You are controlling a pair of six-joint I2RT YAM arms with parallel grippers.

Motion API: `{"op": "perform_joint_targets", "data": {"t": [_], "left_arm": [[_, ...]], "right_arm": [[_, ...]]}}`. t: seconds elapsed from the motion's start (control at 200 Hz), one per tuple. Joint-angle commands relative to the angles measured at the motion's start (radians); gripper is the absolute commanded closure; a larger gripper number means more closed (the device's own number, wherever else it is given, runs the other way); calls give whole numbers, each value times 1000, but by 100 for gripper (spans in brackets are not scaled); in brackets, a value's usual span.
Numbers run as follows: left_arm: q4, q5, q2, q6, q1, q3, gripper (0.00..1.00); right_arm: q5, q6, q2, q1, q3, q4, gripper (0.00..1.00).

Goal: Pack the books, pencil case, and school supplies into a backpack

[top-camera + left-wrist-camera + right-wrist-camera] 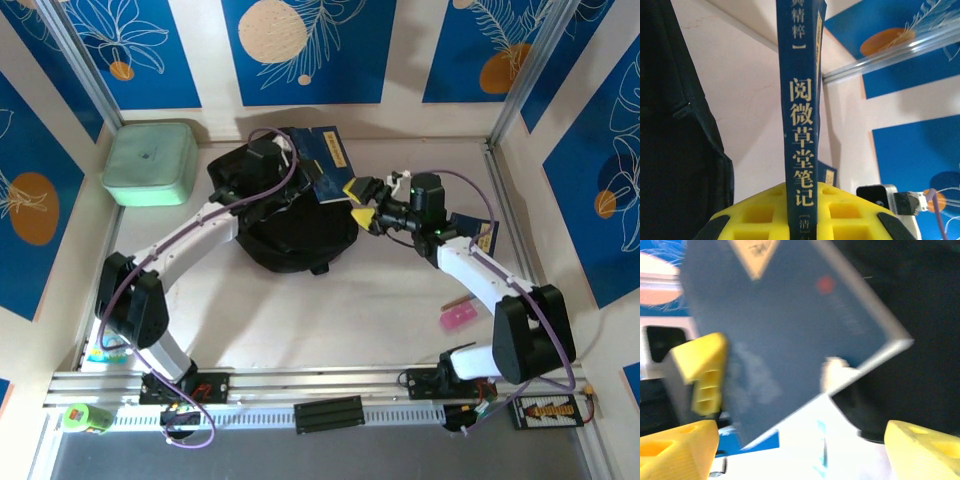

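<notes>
The dark blue book [332, 172] in my left gripper is beside the black backpack's opening [300, 222], so I should pass it to my open right gripper next and free the left one to hold the backpack.
A dark blue book [325, 163] with a yellow label stands tilted above the black backpack [295, 235]. My left gripper [292, 153] is shut on it. In the left wrist view the book's spine [802, 115] rises straight up between the yellow fingers [752, 215], with the backpack [675, 150] to the left. My right gripper [359, 202] is open just off the book's lower right corner. Its yellow fingertips [680, 450] stand wide apart below the blurred book cover [790, 325]. A second blue book [487, 237] lies at the right, partly under the right arm.
A mint-green box [150, 162] sits at the back left. A pink eraser [455, 318] and a pencil [458, 300] lie near the right arm's base. A green object [85, 417] rests by the front rail at the left. Aluminium posts and walls border the table.
</notes>
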Motion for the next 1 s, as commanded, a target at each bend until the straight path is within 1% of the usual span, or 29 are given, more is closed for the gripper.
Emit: {"op": "perform_joint_targets", "data": {"t": [0.0, 0.1, 0.16, 0.275, 0.415, 0.51, 0.615, 0.7, 0.75, 0.77, 0.81, 0.835, 0.875, 0.91, 0.95, 0.995], "left_arm": [[167, -85, -84, -147, -3, -42, 100], [191, -107, -118, -206, -1, -74, 100], [216, -138, -146, -221, -1, -98, 100], [229, -187, -187, -226, 1, -121, 100], [250, -199, -202, -243, 0, -139, 100], [264, -201, -200, -258, -1, -146, 100], [279, -204, -199, -263, -1, -147, 100], [282, -208, -199, -259, 0, -147, 100], [270, -205, -198, -243, 4, -141, 100], [253, -204, -199, -238, 6, -137, 100], [204, -206, -201, -224, 12, -124, 100], [177, -203, -202, -210, 15, -118, 96], [133, -200, -202, -175, 20, -110, 86], [87, -198, -202, -133, 23, -101, 73], [19, -194, -201, -77, 29, -85, 60], [-70, -206, -202, -7, 31, -69, 45]], "right_arm": [[35, 197, 37, 27, 27, 228, 8], [84, 304, 97, 52, 38, 364, 8], [112, 341, 122, 69, 52, 405, 8], [149, 338, 141, 92, 85, 423, 8], [165, 343, 170, 108, 122, 445, 12], [206, 391, 204, 129, 124, 521, 21], [237, 427, 243, 154, 134, 594, 35], [231, 436, 263, 157, 148, 612, 55], [217, 427, 267, 157, 154, 610, 72], [207, 426, 266, 154, 157, 595, 77], [194, 423, 254, 151, 160, 530, 81], [192, 411, 243, 150, 157, 488, 84], [200, 382, 220, 148, 149, 430, 88], [208, 355, 198, 145, 140, 385, 90], [212, 316, 174, 137, 131, 340, 93], [217, 276, 144, 124, 122, 276, 95]]}}
